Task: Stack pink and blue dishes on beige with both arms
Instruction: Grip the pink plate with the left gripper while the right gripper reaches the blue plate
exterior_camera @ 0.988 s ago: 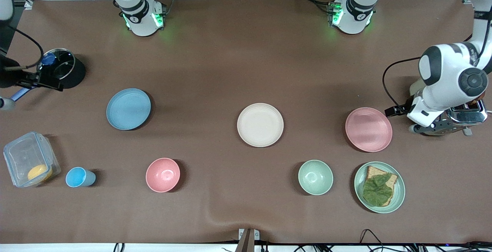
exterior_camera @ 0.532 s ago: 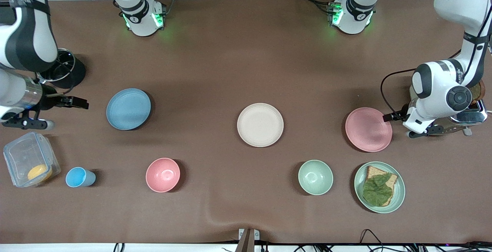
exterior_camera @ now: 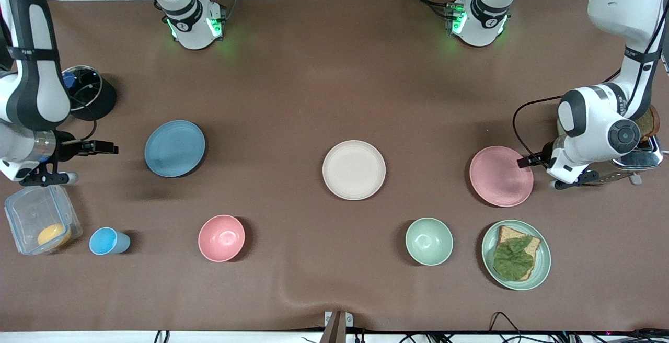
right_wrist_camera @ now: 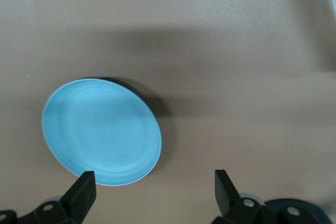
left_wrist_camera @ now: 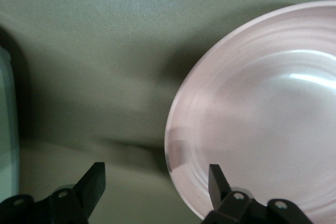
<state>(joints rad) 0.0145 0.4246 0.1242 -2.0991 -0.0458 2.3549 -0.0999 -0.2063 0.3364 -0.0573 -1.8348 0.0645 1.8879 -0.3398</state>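
The pink plate (exterior_camera: pixel 501 176) looks just as wide and round as the blue plate (exterior_camera: pixel 175 148). The blue plate will cover it with the rims lined up when I stack them.
The beige plate (exterior_camera: pixel 354 170) lies at the table's middle. The light blue plate (exterior_camera: pixel 174 148) lies toward the right arm's end, and the pale pink plate (exterior_camera: pixel 500 176) toward the left arm's end. My left gripper (exterior_camera: pixel 522 161) is low at the pink plate's edge. In the left wrist view it (left_wrist_camera: pixel 155 179) is open, one finger (left_wrist_camera: pixel 215 177) over the pink plate's (left_wrist_camera: pixel 262 114) rim and the other off it. My right gripper (exterior_camera: pixel 107 148) hovers beside the blue plate, apart from it. The right wrist view shows it (right_wrist_camera: pixel 153 186) open with nothing between its fingers, the blue plate (right_wrist_camera: pixel 100 132) just ahead.
A toaster (exterior_camera: pixel 635 157) stands beside the left arm. A green plate (exterior_camera: pixel 543 267) with bread and a leaf, a green bowl (exterior_camera: pixel 429 241), a pink bowl (exterior_camera: pixel 221 238), a blue cup (exterior_camera: pixel 107 241) and a clear container (exterior_camera: pixel 39 217) lie nearer the camera. A black pot (exterior_camera: pixel 86 94) is by the right arm.
My right arm has swung in from the table's end, and its gripper now points at the blue plate. My left gripper has come down to the pink plate's rim.
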